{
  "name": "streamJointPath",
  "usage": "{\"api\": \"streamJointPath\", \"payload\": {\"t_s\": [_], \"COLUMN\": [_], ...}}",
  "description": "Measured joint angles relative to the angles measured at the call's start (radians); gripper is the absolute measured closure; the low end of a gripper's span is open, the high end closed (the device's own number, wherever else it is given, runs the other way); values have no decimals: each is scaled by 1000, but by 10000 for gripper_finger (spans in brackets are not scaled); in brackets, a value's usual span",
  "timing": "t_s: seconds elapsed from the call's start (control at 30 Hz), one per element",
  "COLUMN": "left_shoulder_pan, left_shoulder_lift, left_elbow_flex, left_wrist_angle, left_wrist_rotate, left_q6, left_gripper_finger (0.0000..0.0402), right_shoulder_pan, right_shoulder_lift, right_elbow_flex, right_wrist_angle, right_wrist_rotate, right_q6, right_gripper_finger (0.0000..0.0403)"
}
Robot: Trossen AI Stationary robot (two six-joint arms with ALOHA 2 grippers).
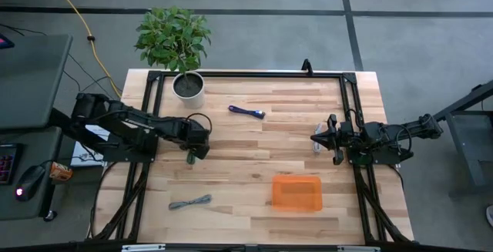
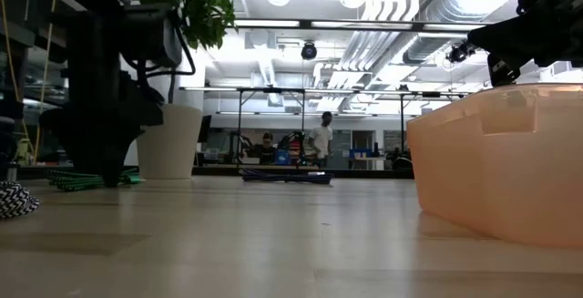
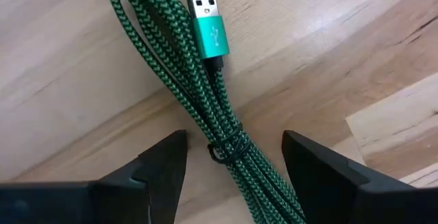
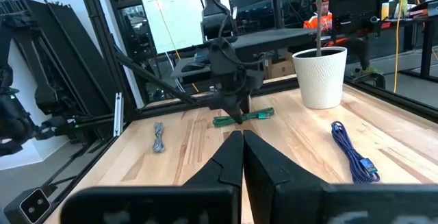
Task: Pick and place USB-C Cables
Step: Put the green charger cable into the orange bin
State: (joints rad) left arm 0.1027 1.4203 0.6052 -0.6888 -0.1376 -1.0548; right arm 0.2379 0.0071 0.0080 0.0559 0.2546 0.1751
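A thin tie holds the parts of the cable tightly together. The green USB-C cable will stay in a bundle with its loops held out straight when I lift it.
My left gripper is open and low over the green USB-A cable. This is a braided bundle lying flat on the table, bound by a thin tie. One finger stands on each side of the bundle and neither touches it. In the high view, that gripper is left of the table's middle. The dark blue cable lies toward the far edge, and the grey cable lies near the near edge. My right gripper is shut and empty, hovering at the table's right side.
An orange tray sits near the table's near right. A potted plant in a white pot stands at the far left, close behind my left arm. A black frame rims the table. Bare wood lies between the two arms.
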Motion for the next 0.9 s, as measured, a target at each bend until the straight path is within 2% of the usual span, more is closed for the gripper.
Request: {"api": "streamJointPath", "payload": {"t_s": [0.17, 0.3, 0.43, 0.67, 0.77, 0.9], "left_shoulder_pan": [10, 10, 10, 10, 10, 7], "left_shoulder_lift": [15, 16, 17, 12, -22, -114], "left_elbow_flex": [0, 0, 0, -1, -5, 20], "left_wrist_angle": [-1, 3, 11, 11, 10, 16], "left_wrist_rotate": [9, 10, 11, 0, -10, -78], "left_q6": [17, 20, 47, 133, 165, 219], "left_gripper_finger": [183, 201, 249, 380, 390, 393], "right_shoulder_pan": [0, 0, 0, 0, 0, 0], "right_shoulder_lift": [0, 0, 0, 0, 0, 0], "right_elbow_flex": [0, 0, 0, 0, 0, 0], "right_wrist_angle": [0, 0, 0, 0, 0, 0], "right_wrist_rotate": [0, 0, 0, 0, 0, 0], "right_q6": [0, 0, 0, 0, 0, 0], "right_gripper_finger": [403, 403, 403, 403, 403, 403]}}
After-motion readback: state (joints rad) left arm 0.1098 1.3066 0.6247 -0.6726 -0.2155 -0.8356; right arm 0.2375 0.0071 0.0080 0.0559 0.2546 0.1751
